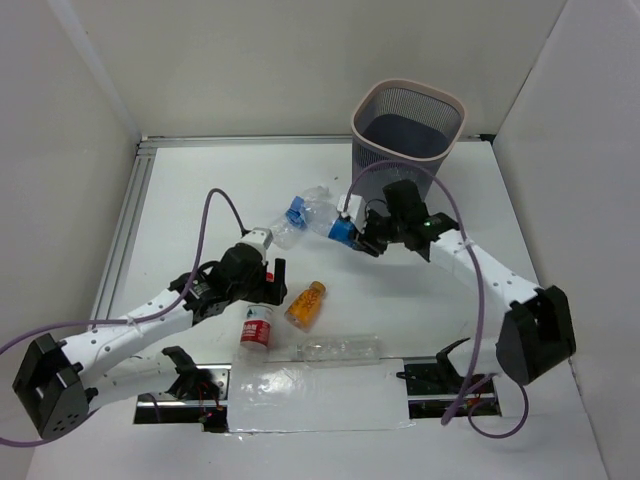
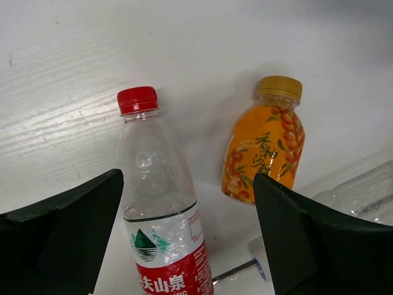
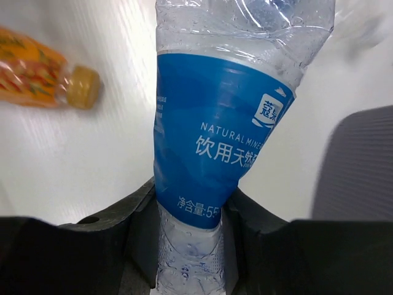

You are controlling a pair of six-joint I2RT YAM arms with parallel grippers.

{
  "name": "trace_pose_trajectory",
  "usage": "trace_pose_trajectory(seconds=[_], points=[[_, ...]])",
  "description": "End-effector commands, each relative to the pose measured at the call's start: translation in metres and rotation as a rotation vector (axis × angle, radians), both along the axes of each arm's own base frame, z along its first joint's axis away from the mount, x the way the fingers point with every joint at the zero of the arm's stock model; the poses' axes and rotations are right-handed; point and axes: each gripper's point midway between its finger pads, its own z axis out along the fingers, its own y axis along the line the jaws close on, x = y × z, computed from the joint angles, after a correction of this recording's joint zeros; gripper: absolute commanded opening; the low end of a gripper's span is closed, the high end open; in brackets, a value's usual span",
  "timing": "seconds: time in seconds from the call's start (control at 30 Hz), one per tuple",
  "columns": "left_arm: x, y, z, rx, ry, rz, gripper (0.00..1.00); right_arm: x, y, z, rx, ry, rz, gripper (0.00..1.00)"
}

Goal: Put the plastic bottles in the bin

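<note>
My gripper is going to lift the red-label bottle (image 1: 256, 328). The red cap is on and the clear shoulders (image 2: 152, 157) are smooth and round, but the plastic is thin, so I expect the sides to bend inward when my fingers close on it.
My right gripper (image 1: 362, 238) is shut on a crushed clear bottle with a blue label (image 1: 335, 225), just left of the grey mesh bin (image 1: 408, 125). In the right wrist view the bottle (image 3: 221, 135) sits pinched between the fingers of the gripper (image 3: 193, 246). My left gripper (image 1: 272, 285) is open and empty above a red-label bottle (image 1: 256, 328). In the left wrist view this bottle (image 2: 159, 203) lies between the spread fingers (image 2: 190, 246), with the orange bottle (image 2: 265, 150) beside it. Another blue-label bottle (image 1: 283, 230) lies near the middle. The orange bottle (image 1: 306, 305) and a label-free bottle (image 1: 340, 348) lie in front.
A clear plastic sheet (image 1: 320, 395) covers the near edge between the arm bases. A metal rail (image 1: 122, 225) runs along the table's left side. White walls close in left, back and right. A grey blur (image 3: 362, 160) fills the right of the right wrist view.
</note>
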Motion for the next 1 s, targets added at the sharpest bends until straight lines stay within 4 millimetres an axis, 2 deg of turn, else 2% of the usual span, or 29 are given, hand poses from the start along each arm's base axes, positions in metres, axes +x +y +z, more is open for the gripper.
trace_pose_trajectory(seconds=[0.0,0.03,0.07,0.13,0.17,0.2,0.23,0.27,0.3,0.33,0.37,0.4,0.43,0.47,0.5,0.53,0.57,0.6,0.63,0.7,0.73,0.77,0.8,0.87,0.9,0.93,0.97], points=[[0.003,-0.011,-0.002,-0.013,-0.007,-0.001,1.00,-0.020,0.012,0.080,0.130,-0.064,0.101,0.16],[0.005,-0.005,-0.009,0.017,0.006,0.032,1.00,-0.025,0.018,0.092,0.150,-0.079,0.127,0.16],[0.003,-0.004,-0.014,0.035,0.019,0.047,1.00,-0.026,0.023,0.120,0.199,-0.125,0.147,0.16],[0.000,0.009,-0.024,0.093,0.040,0.112,1.00,-0.026,0.031,0.149,0.266,-0.146,0.132,0.16],[-0.002,0.011,-0.029,0.116,0.053,0.122,1.00,-0.024,0.037,0.171,0.304,-0.183,0.132,0.16],[-0.004,0.016,-0.031,0.132,0.061,0.143,1.00,-0.018,0.039,0.194,0.346,-0.239,0.117,0.16],[-0.001,0.019,-0.033,0.137,0.060,0.176,1.00,-0.017,0.043,0.208,0.384,-0.242,0.092,0.16],[-0.004,0.021,-0.040,0.149,0.076,0.182,1.00,-0.008,0.041,0.234,0.413,-0.302,0.044,0.16],[-0.003,0.022,-0.040,0.147,0.072,0.197,1.00,0.001,0.041,0.246,0.434,-0.323,0.007,0.17],[-0.007,0.023,-0.046,0.166,0.086,0.188,1.00,0.009,0.040,0.269,0.491,-0.366,-0.044,0.17],[-0.005,0.023,-0.046,0.158,0.083,0.211,1.00,0.019,0.037,0.281,0.513,-0.395,-0.098,0.17],[-0.010,0.028,-0.054,0.181,0.108,0.218,1.00,0.039,0.025,0.298,0.522,-0.453,-0.206,0.17],[-0.008,0.030,-0.056,0.193,0.108,0.235,1.00,0.052,0.018,0.312,0.541,-0.496,-0.262,0.17],[-0.008,0.033,-0.056,0.197,0.106,0.259,1.00,0.076,0.001,0.319,0.536,-0.516,-0.377,0.16],[-0.009,0.035,-0.057,0.205,0.111,0.259,1.00,0.081,-0.013,0.335,0.544,-0.555,-0.421,0.16],[-0.008,0.036,-0.059,0.212,0.110,0.274,1.00,0.101,-0.020,0.322,0.515,-0.526,-0.474,0.16],[-0.008,0.036,-0.059,0.212,0.110,0.274,1.00,0.119,-0.044,0.321,0.504,-0.526,-0.555,0.15],[-0.009,0.037,-0.062,0.213,0.111,0.274,1.00,0.129,-0.057,0.329,0.500,-0.546,-0.594,0.15],[-0.010,0.038,-0.065,0.224,0.119,0.274,1.00,0.146,-0.065,0.314,0.477,-0.513,-0.629,0.15],[-0.013,0.041,-0.074,0.246,0.143,0.282,1.00,0.162,-0.090,0.300,0.433,-0.484,-0.695,0.17],[-0.013,0.040,-0.076,0.249,0.144,0.282,1.00,0.172,-0.093,0.292,0.415,-0.465,-0.691,0.19],[-0.017,0.042,-0.084,0.261,0.169,0.286,1.00,0.176,-0.104,0.283,0.396,-0.435,-0.707,0.28],[-0.016,0.041,-0.085,0.261,0.170,0.286,1.00,0.177,-0.104,0.283,0.399,-0.419,-0.690,0.37],[-0.018,0.040,-0.088,0.260,0.185,0.289,1.00,0.181,-0.104,0.264,0.364,-0.356,-0.680,0.56],[-0.019,0.039,-0.089,0.255,0.191,0.284,1.00,0.181,-0.113,0.264,0.362,-0.349,-0.691,0.79],[-0.019,0.040,-0.091,0.263,0.197,0.284,1.00,0.182,-0.109,0.256,0.361,-0.323,-0.674,0.87],[-0.023,0.041,-0.094,0.265,0.209,0.278,1.00,0.181,-0.114,0.254,0.360,-0.309,-0.674,0.91]])
